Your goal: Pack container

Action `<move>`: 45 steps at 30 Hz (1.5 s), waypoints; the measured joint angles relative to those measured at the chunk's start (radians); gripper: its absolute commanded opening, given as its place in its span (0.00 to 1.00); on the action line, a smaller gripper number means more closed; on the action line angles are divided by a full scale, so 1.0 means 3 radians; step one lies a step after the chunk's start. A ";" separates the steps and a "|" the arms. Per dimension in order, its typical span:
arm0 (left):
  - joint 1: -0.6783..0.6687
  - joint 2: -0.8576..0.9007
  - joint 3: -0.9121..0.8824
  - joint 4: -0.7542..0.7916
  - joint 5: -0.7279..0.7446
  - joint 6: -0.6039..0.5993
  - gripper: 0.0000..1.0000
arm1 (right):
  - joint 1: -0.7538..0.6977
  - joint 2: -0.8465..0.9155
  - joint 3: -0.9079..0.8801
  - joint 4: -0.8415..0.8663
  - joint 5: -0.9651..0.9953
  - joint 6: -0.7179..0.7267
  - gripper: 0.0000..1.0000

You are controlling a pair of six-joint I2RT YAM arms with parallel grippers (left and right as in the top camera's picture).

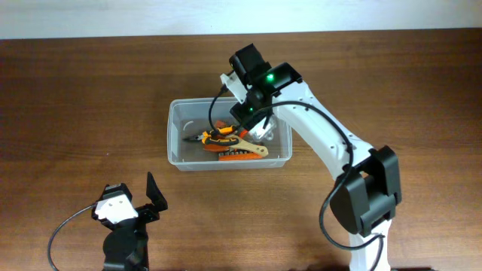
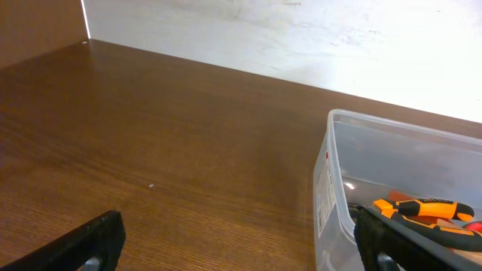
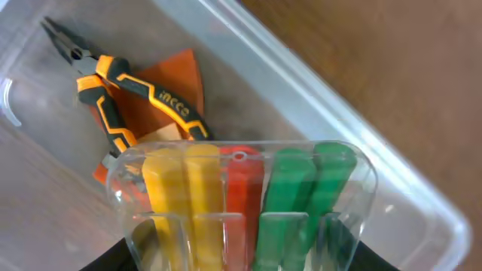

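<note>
The robot's right gripper should keep going down until the small clear box (image 1: 263,129) rests on the open part of the tub's bottom beside the tan-handled tool (image 1: 277,146), as the box hangs inside the tub's sides above that part.
The container (image 1: 175,135) is a large clear tub at the table's middle; its wall also shows in the left wrist view (image 2: 392,124) and the right wrist view (image 3: 339,120). Orange-and-black pliers (image 1: 215,137) lie inside it (image 3: 128,83). My right gripper (image 1: 254,117) hangs over the tub's right part, shut on a small clear box (image 3: 241,196) of yellow, red and green bits, held just above the tub's inside. My left gripper (image 1: 137,199) is open and empty near the front left, its fingers framing bare table (image 2: 241,241).
An orange flat piece (image 3: 177,75) lies under the pliers, and a tan-handled tool (image 1: 252,149) lies along the tub's front wall. A pale wall edge runs behind the table (image 2: 301,38).
</note>
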 measured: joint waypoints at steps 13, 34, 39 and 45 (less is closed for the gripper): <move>0.0000 0.0000 0.0000 0.0000 0.0000 0.0000 0.99 | 0.0000 0.0010 0.0000 -0.0234 0.0034 0.0940 0.25; 0.0000 0.0000 0.0000 0.0000 0.0000 0.0000 0.99 | -0.0210 0.0010 -0.0417 -0.0083 0.0164 0.1258 0.85; 0.0000 0.0000 0.0000 0.0000 0.0000 0.0000 0.99 | -0.0211 0.0010 -0.0408 -0.0120 0.0163 0.1263 0.85; 0.0000 0.0000 0.0000 -0.0001 0.0001 0.0000 0.99 | -0.0229 0.0009 0.0085 -0.0543 0.0205 0.1255 0.88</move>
